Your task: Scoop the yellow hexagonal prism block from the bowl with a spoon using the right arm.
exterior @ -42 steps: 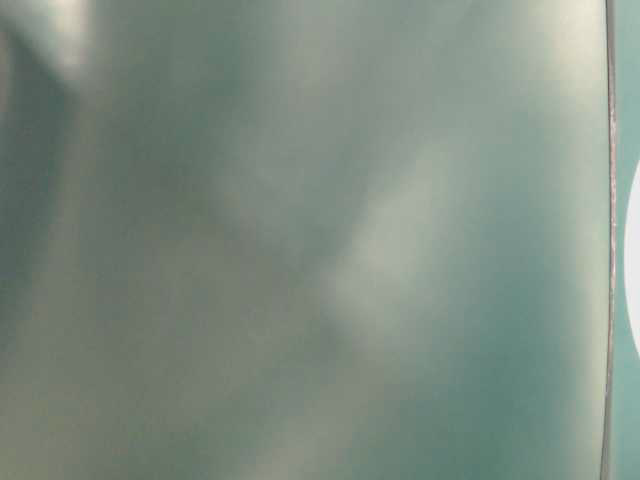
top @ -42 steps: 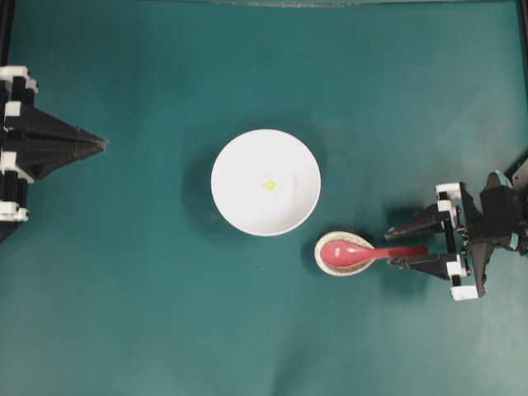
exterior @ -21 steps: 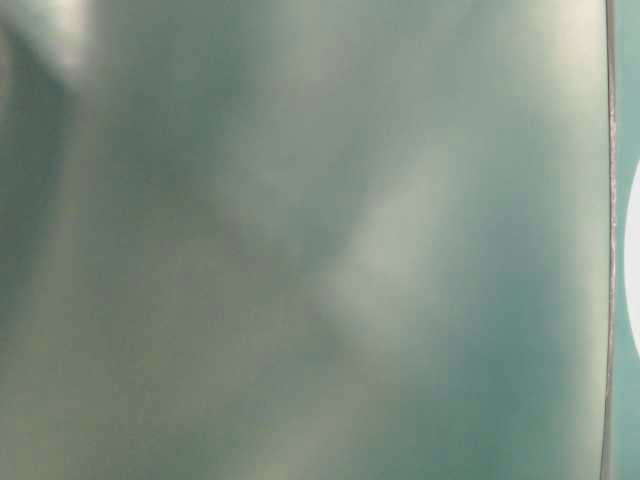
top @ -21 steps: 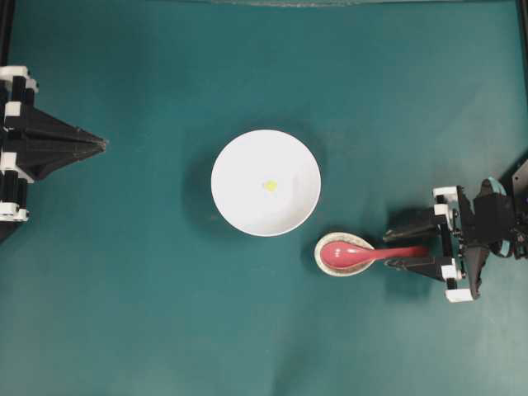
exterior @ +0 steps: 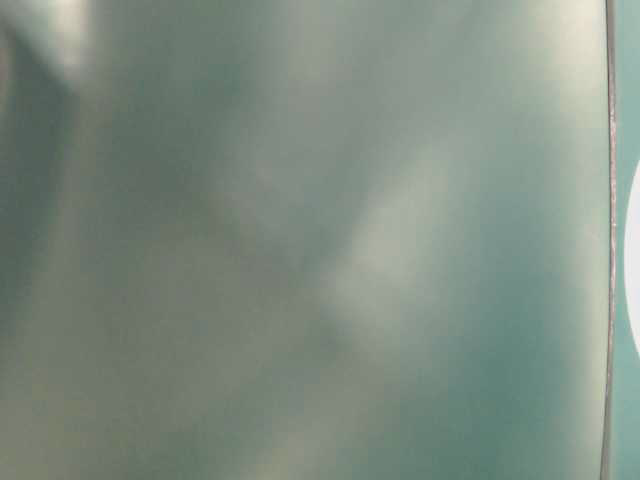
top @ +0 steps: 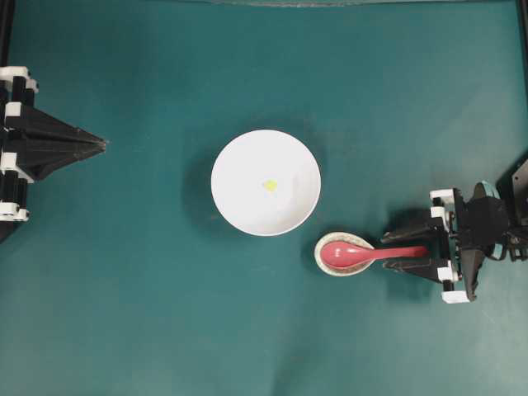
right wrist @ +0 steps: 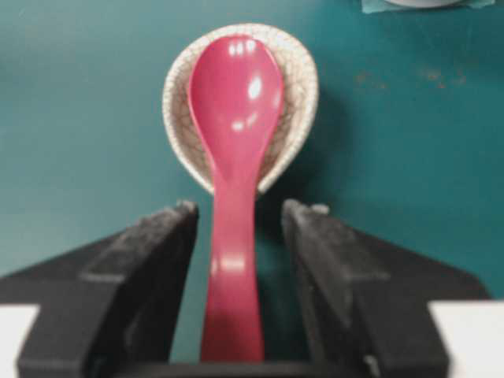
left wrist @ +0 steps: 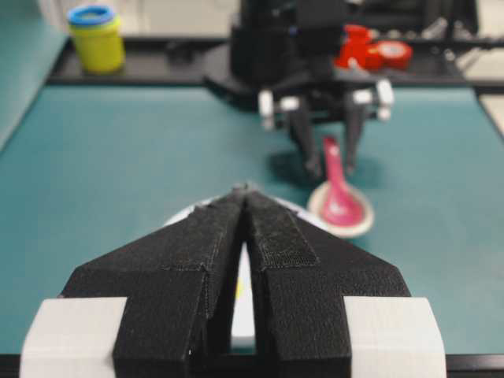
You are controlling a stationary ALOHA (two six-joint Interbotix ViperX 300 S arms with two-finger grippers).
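Note:
The yellow block (top: 270, 186) will slide in front of the spoon toward the bowl's rim (top: 229, 148) when I push, because the block is clear of that rim.
The white bowl (top: 266, 182) stands mid-table with the tiny yellow hexagonal prism block (top: 270, 186) inside it. To its lower right the red-pink spoon (top: 363, 252) lies with its scoop in a speckled beige spoon rest (top: 329, 266). My right gripper (top: 406, 248) is open, one finger on each side of the spoon's handle (right wrist: 233, 268), with teal gaps showing on both sides. The spoon rest (right wrist: 301, 94) shows beyond the fingers. My left gripper (top: 101, 143) is shut and empty at the far left, its joined fingertips (left wrist: 242, 191) pointing toward the bowl (left wrist: 186, 215) and spoon (left wrist: 339, 197).
Teal mat covers the table. A yellow jar with a blue lid (left wrist: 96, 37) and red items (left wrist: 370, 49) sit on the far ledge behind the right arm. The table-level view is a blur, with a white sliver (exterior: 632, 265) at its right edge.
My right gripper has shifted slightly down and left along the spoon handle, so its fingers straddle it more squarely. The spoon, bowl and left arm have not moved.

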